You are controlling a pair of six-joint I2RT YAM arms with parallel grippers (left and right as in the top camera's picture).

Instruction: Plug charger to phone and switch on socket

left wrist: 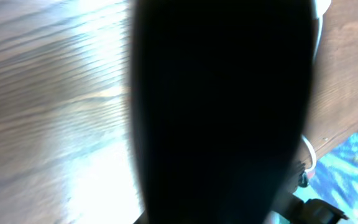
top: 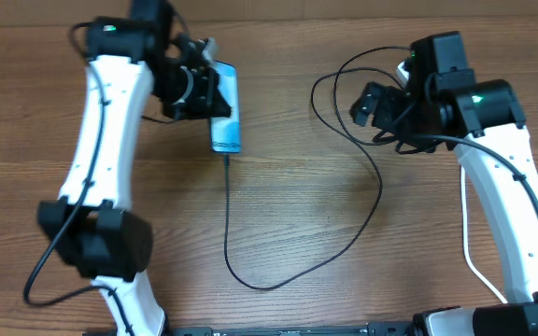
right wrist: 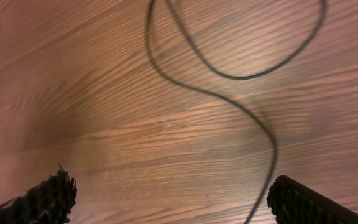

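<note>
The charger is in the phone's lower end [top: 226, 152], so the left gripper should keep lowering the phone to the clear wood [top: 259, 138] and let go of it once it lies flat.
The phone [top: 225, 114], with a light blue screen, is held above the back left of the table. My left gripper [top: 199, 89] is on its upper left part and looks shut on it. A dark shape [left wrist: 222, 112] fills the left wrist view and hides the fingers. The charger, a thin black cable [top: 241, 275], meets the phone's lower end, loops across the table and runs up to the right arm. My right gripper [top: 374, 107] is open and empty above the wood. In the right wrist view [right wrist: 166, 199] the cable [right wrist: 263, 127] passes near its right finger. The socket is almost wholly hidden under the right arm.
A thin white cord [top: 468, 252] runs down beside the right arm's base. A small white piece [top: 403, 67] shows behind the right gripper. The table is brown wood [top: 325, 215]. The cable forms loops at the back right [top: 330, 84].
</note>
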